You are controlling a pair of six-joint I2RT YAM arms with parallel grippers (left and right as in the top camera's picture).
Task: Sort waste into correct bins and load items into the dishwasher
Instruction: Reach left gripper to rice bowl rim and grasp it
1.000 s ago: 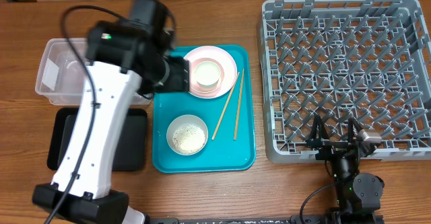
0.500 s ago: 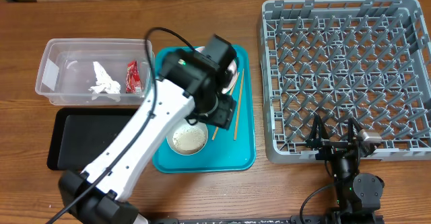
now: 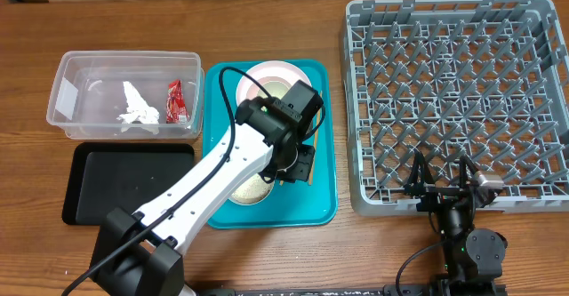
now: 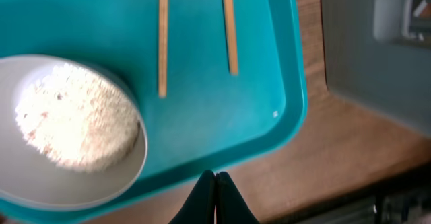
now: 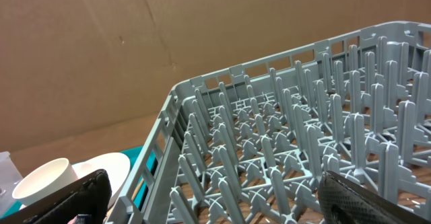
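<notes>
The teal tray's edge (image 4: 210,161) is close to my left gripper, which is closed and away from the bowl. Next, my left gripper opens and goes over both sides of the bowl's rim (image 4: 143,151) before it lifts.
My left gripper (image 3: 300,166) (image 4: 215,178) is shut with nothing in it, hovering over the front right part of the teal tray (image 3: 324,209). Just left of it sits a round bowl (image 4: 74,126) of white rice, half hidden under the arm in the overhead view. Two wooden chopsticks (image 4: 162,35) lie on the tray beyond the fingertips. The pink plate (image 3: 263,72) shows at the tray's far end. A crumpled napkin (image 3: 138,108) and a red wrapper (image 3: 175,100) lie in the clear tub (image 3: 67,109). My right gripper (image 3: 442,186) (image 5: 219,200) stands open at the grey rack's (image 3: 453,92) near edge.
A flat black tray (image 3: 124,185) lies in front of the clear tub at the left. In the right wrist view a white cup (image 5: 40,180) stands on the plate (image 5: 114,167) beyond the rack's wall (image 5: 168,157). Bare wood separates the teal tray from the rack.
My left arm swung from near the pink plate to the teal tray's front right, and its jaws closed. The napkin and wrapper now show in the tub. The right arm stayed still.
</notes>
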